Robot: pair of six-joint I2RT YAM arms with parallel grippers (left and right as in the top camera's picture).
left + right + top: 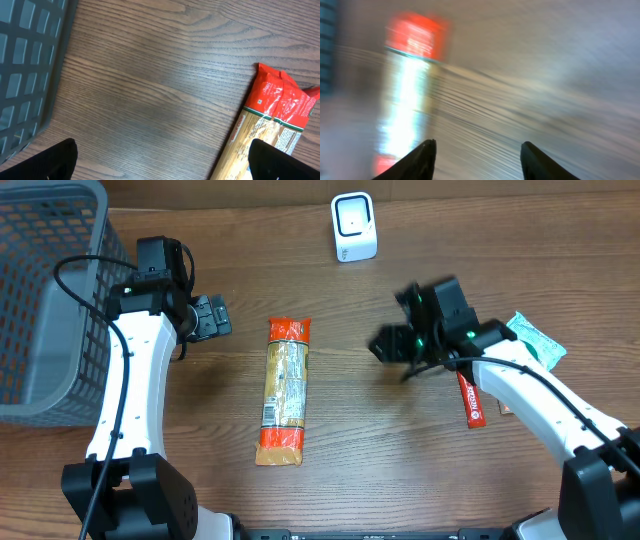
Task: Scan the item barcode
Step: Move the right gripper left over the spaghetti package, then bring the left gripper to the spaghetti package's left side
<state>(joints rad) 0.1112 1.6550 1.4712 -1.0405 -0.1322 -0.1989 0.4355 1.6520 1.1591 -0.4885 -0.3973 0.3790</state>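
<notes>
I should close my left gripper and use it to push the packet's long edge toward my right gripper, because the spaghetti packet lies clear of my right gripper's open fingers.
A long spaghetti packet with red ends lies lengthwise mid-table, label side up; I cannot make out its barcode. The white scanner stands at the back edge. My left gripper hovers open to the left of the packet's far end. Its wrist view shows the packet's red end at the right, and bare wood between the wide-spread fingers. My right gripper hangs right of the packet, open and holding nothing. The right wrist view is motion-blurred, with the packet ahead to the left of the fingers.
A grey plastic basket fills the left back corner, and its wall shows in the left wrist view. A slim red bar and a teal packet lie on the right, partly under my right arm.
</notes>
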